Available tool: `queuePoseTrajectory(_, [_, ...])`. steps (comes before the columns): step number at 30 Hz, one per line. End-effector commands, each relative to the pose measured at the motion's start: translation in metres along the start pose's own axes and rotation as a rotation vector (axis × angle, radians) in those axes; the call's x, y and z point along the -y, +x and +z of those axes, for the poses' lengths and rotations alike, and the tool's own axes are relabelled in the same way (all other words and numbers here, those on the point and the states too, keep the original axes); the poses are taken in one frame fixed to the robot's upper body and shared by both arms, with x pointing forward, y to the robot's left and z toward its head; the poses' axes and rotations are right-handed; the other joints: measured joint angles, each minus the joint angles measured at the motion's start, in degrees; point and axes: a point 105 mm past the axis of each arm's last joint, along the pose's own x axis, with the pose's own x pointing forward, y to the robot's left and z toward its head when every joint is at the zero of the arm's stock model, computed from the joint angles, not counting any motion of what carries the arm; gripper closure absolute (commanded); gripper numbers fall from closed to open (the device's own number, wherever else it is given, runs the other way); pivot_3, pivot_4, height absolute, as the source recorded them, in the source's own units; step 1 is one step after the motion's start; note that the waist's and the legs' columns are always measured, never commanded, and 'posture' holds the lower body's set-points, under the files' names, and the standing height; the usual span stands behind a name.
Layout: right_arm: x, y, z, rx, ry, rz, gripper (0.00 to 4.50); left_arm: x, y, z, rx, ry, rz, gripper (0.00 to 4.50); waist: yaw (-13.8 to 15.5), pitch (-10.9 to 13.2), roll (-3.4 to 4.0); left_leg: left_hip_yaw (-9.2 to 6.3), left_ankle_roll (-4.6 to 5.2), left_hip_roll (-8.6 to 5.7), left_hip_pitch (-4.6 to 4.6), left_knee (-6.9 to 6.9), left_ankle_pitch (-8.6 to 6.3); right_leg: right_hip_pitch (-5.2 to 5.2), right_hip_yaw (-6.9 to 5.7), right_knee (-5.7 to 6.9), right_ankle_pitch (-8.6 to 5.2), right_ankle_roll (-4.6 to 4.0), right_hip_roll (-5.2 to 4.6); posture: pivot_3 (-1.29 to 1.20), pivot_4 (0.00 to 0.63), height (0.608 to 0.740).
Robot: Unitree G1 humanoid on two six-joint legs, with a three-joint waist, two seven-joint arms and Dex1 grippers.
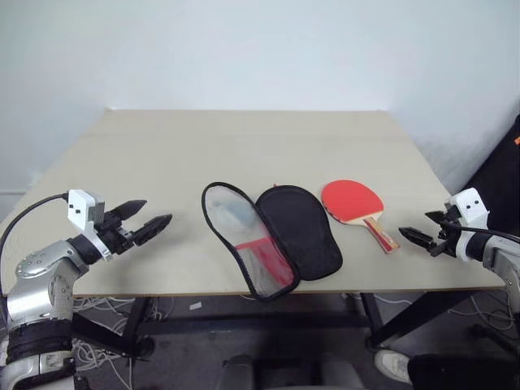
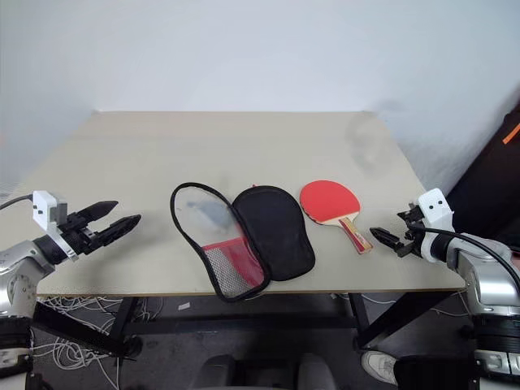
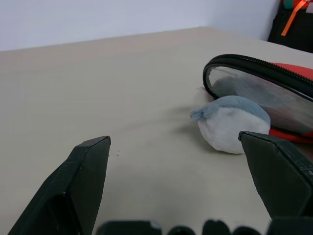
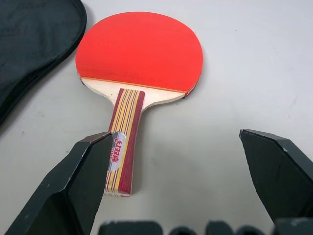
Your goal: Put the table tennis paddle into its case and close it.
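The black half (image 1: 301, 232) is long and has a broad rounded end, so I expect the table tennis paddle (image 1: 354, 203) to fit inside, handle included, once I lower it.
The table tennis paddle (image 1: 351, 201) lies flat on the table, red face up, with its striped wooden handle (image 4: 122, 142) pointing toward the front right edge. Left of it, almost touching, the case (image 1: 299, 229) lies unzipped and spread open. Its black half is next to the paddle and its pale-lined half with a red patch (image 1: 240, 236) is further left. My right gripper (image 1: 414, 225) hovers open just right of the handle's end, holding nothing. My left gripper (image 1: 156, 211) hangs open over the table's front left, well clear of the case's rim (image 3: 264, 81).
The beige table (image 1: 244, 138) stands against a white wall. In the left wrist view a white and grey-blue rounded lump (image 3: 230, 125) sits by the case's rim. Cables (image 1: 106, 313) lie on the floor below. A black object (image 2: 496, 179) stands at the far right.
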Motion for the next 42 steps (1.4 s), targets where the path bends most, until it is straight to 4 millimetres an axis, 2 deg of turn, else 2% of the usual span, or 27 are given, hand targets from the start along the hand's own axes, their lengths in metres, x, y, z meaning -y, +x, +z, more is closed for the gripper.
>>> queuePoseTrajectory(1, [0.002, -0.005, 0.021, 0.057, -0.037, -0.001, 0.01, 0.002, -0.002, 0.015, 0.059, 0.027, 0.006, 0.00, 0.00, 0.00, 0.00, 0.00, 0.00, 0.00, 0.00, 0.00, 0.00, 0.00, 0.00, 0.00, 0.00, 0.00, 0.00, 0.00, 0.000, 0.740])
queuePoseTrajectory(5, [0.000, 0.004, 0.022, 0.061, -0.028, 0.009, 0.01, 0.010, -0.001, 0.012, 0.069, 0.017, 0.003, 0.00, -0.03, 0.00, 0.00, 0.00, 0.00, 0.00, 0.01, 0.00, 0.00, 0.00, 0.00, 0.00, 0.00, 0.00, 0.00, 0.00, 0.000, 0.740])
queuePoseTrajectory(9, [-0.004, 0.010, 0.029, 0.081, -0.025, 0.025, 0.01, 0.014, -0.004, 0.017, 0.093, 0.017, -0.007, 0.00, -0.02, 0.00, -0.01, 0.01, 0.00, 0.01, 0.02, 0.00, 0.00, -0.01, 0.02, 0.01, 0.00, -0.01, 0.01, 0.00, 0.000, 0.740])
queuePoseTrajectory(22, [-0.016, 0.012, 0.034, 0.073, -0.023, 0.034, 0.01, -0.005, -0.022, 0.025, 0.054, 0.052, -0.017, 0.00, -0.02, 0.00, -0.02, 0.02, 0.01, 0.02, 0.01, 0.01, 0.00, -0.04, 0.02, 0.01, -0.01, -0.02, 0.01, 0.00, 0.000, 0.740])
queuePoseTrajectory(27, [-0.031, 0.024, 0.047, 0.092, -0.014, 0.045, 0.01, -0.004, -0.018, 0.028, 0.056, 0.053, -0.033, 0.00, -0.03, 0.00, -0.02, 0.03, 0.00, 0.02, 0.01, 0.01, -0.01, -0.04, 0.02, 0.01, -0.01, -0.03, 0.01, 0.00, 0.000, 0.740])
queuePoseTrajectory(33, [-0.043, 0.038, 0.047, 0.016, 0.059, 0.008, 0.01, 0.004, -0.010, 0.038, 0.040, 0.078, -0.085, 0.00, -0.02, -0.01, -0.03, 0.04, 0.00, 0.03, -0.01, 0.01, -0.01, -0.05, 0.02, 0.02, 0.08, -0.15, 0.01, 0.00, 0.000, 0.740])
queuePoseTrajectory(37, [-0.048, 0.050, 0.034, -0.030, 0.094, -0.033, 0.01, 0.008, -0.009, 0.043, 0.034, 0.089, -0.112, 0.00, -0.02, -0.02, -0.07, 0.04, 0.00, 0.03, -0.01, 0.00, -0.01, -0.06, 0.02, 0.01, 0.07, -0.14, 0.01, 0.00, 0.000, 0.740])
queuePoseTrajectory(42, [-0.051, 0.062, 0.004, -0.110, 0.092, -0.059, 0.01, 0.019, 0.003, 0.044, 0.046, 0.087, -0.144, 0.00, 0.02, -0.03, -0.07, 0.04, 0.00, 0.03, -0.01, 0.00, -0.01, -0.04, 0.02, 0.01, 0.07, -0.14, 0.01, 0.00, 0.000, 0.740])
